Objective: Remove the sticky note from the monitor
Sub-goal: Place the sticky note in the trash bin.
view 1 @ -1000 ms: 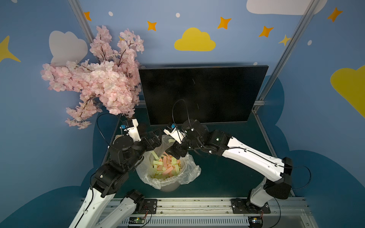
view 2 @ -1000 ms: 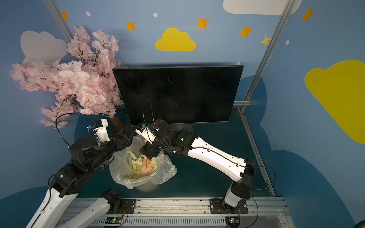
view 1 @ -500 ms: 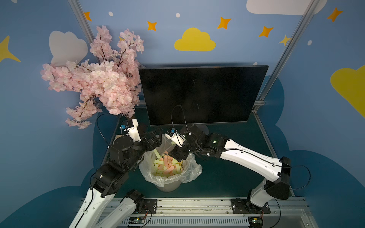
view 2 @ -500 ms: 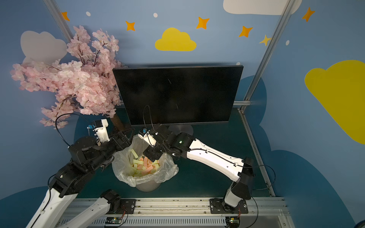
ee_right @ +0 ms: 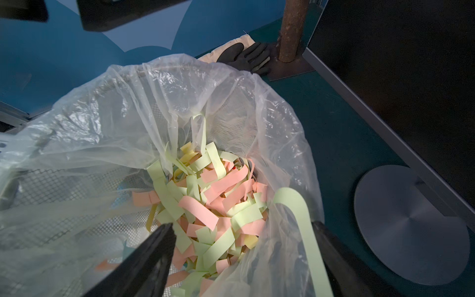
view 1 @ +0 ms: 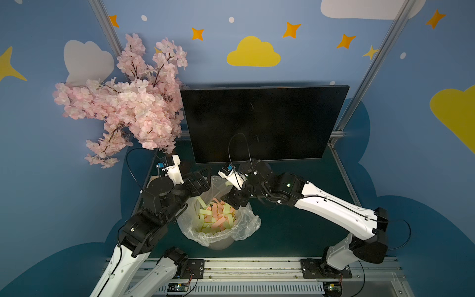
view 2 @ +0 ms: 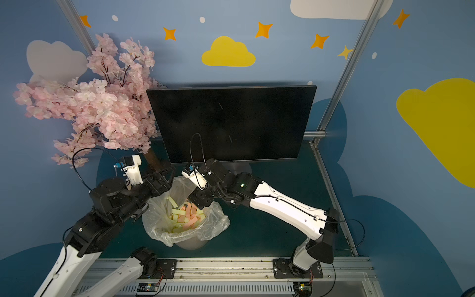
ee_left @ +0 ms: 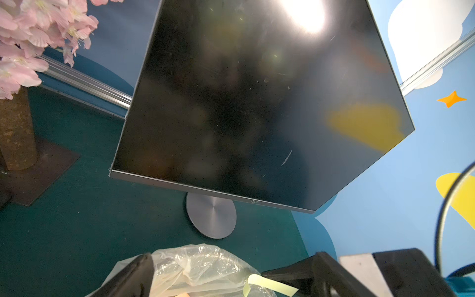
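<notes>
My left gripper should pinch the pale green sticky note [ee_right: 312, 245] by its curled end [ee_right: 288, 196] and pull it off into the bin, because it is stuck to my right gripper's open finger.
The monitor [view 1: 262, 123] [view 2: 228, 123] stands at the back, and its black screen [ee_left: 257, 102] is bare. My right gripper [ee_right: 244, 259] [view 1: 232, 201] hangs open over a bin lined with clear plastic [view 1: 221, 243]. A pale green sticky note [ee_right: 300, 221] [ee_left: 270, 284] clings, curled, to one of its fingers [ee_right: 334, 257]; the other finger [ee_right: 154, 257] is bare. My left gripper [ee_left: 228, 280] [view 1: 203, 177] is open at the bin's back rim, above the liner, with nothing between its fingers. Several green and pink paper strips [view 1: 216, 216] fill the bin.
A pink blossom tree [view 1: 128, 102] on a brown trunk [ee_right: 293, 30] with a flat plate foot stands left of the monitor. A black glove on a cloth [ee_right: 244, 55] lies by that foot. The monitor's round grey base [ee_left: 210, 216] sits just behind the bin. Aluminium posts [view 1: 359, 84] frame the cell.
My right gripper has sunk a little lower over the bin, with its jaws slightly wider. The left arm has not moved.
</notes>
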`<state>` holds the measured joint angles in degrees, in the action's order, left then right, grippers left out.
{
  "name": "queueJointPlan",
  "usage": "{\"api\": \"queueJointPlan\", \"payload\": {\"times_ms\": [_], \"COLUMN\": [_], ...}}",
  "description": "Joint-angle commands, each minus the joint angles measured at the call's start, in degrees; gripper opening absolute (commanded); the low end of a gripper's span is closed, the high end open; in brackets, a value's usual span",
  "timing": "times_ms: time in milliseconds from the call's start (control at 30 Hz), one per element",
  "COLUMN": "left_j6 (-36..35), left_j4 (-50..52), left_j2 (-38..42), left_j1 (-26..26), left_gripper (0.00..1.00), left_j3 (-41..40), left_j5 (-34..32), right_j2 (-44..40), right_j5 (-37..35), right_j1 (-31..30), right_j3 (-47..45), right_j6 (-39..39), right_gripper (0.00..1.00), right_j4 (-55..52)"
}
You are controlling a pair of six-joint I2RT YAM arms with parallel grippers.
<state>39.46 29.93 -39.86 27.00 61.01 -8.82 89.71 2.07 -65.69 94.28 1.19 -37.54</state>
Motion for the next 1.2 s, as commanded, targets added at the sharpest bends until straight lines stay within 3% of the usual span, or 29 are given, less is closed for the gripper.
{"api": "queueJointPlan", "payload": {"times_ms": [0, 467, 800, 1167], "left_j6": [-0.1, -1.1, 0.0, 1.5], "left_j4": [-0.9, 2.7, -0.3, -5.3], "left_j2": [-0.5, -0.5, -0.8, -0.1], "left_j1": [-0.2, -0.2, -0.2, -0.2], "left_gripper": [1.00, 0.95, 0.86, 0.84], "left_j3": [-0.9, -3.4, -5.8, -8.0], "left_j5": [2.6, 13.1, 18.3, 20.8], "right_j2": [-2.8, -8.4, -6.6, -4.6], "right_j5": [4.1, 23.1, 28.5, 29.5], "right_j1": [0.5, 9.1, 10.2, 10.0], "right_j3": [-0.3, -7.7, -6.9, -5.3], "right_j6": [0.0, 10.4, 15.3, 16.7], "right_gripper": [0.87, 0.88, 0.88, 0.88], "right_j4": [1.4, 13.5, 17.0, 17.5]}}
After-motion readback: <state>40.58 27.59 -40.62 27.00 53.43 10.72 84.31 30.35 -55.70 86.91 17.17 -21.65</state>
